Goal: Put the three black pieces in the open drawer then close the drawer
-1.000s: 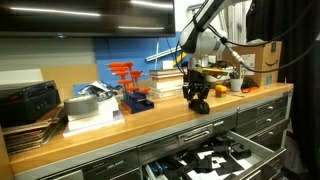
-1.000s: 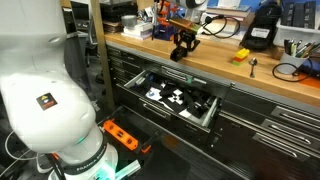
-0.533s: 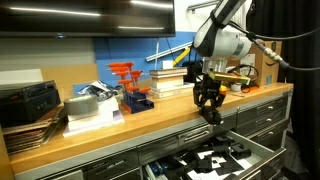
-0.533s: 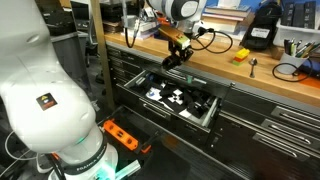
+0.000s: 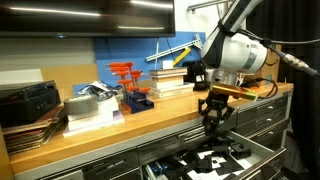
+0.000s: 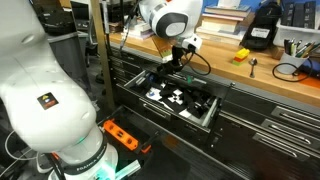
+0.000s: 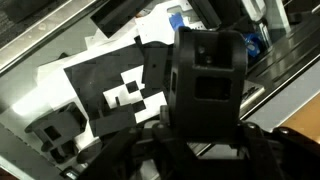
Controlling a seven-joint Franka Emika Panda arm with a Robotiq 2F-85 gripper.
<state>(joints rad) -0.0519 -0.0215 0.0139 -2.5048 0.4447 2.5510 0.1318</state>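
Observation:
My gripper should go on moving down, because the black piece (image 7: 208,88) hangs clear above the open drawer (image 6: 174,100). It should go on until the piece is inside the drawer's sides, and then let go.
My gripper (image 5: 213,118) hangs over the front edge of the wooden worktop, above the open drawer (image 5: 266,149). It is shut on one black piece (image 7: 205,80), a chunky matte-black block that fills the middle of the wrist view. In the wrist view the gripper (image 7: 203,135) comes in from the bottom, and the drawer's black interior with white patches (image 7: 110,75) lies behind the piece. A dark blocky lump (image 7: 52,130) lies in the drawer at the lower left. The gripper (image 6: 166,70) and drawer (image 6: 160,110) show in both exterior views. I see no other black pieces on the worktop.
The worktop (image 5: 100,130) carries a blue-and-red hex-key stand (image 5: 130,88), books and boxes. A small orange-yellow item (image 6: 240,55) lies on the bench. Shut grey drawers (image 6: 265,125) flank the open one. A white robot base (image 6: 103,165) and an orange power strip (image 6: 125,136) stand nearby.
My gripper has carried the black piece off the worktop, forward and down past the bench edge, to above the open drawer.

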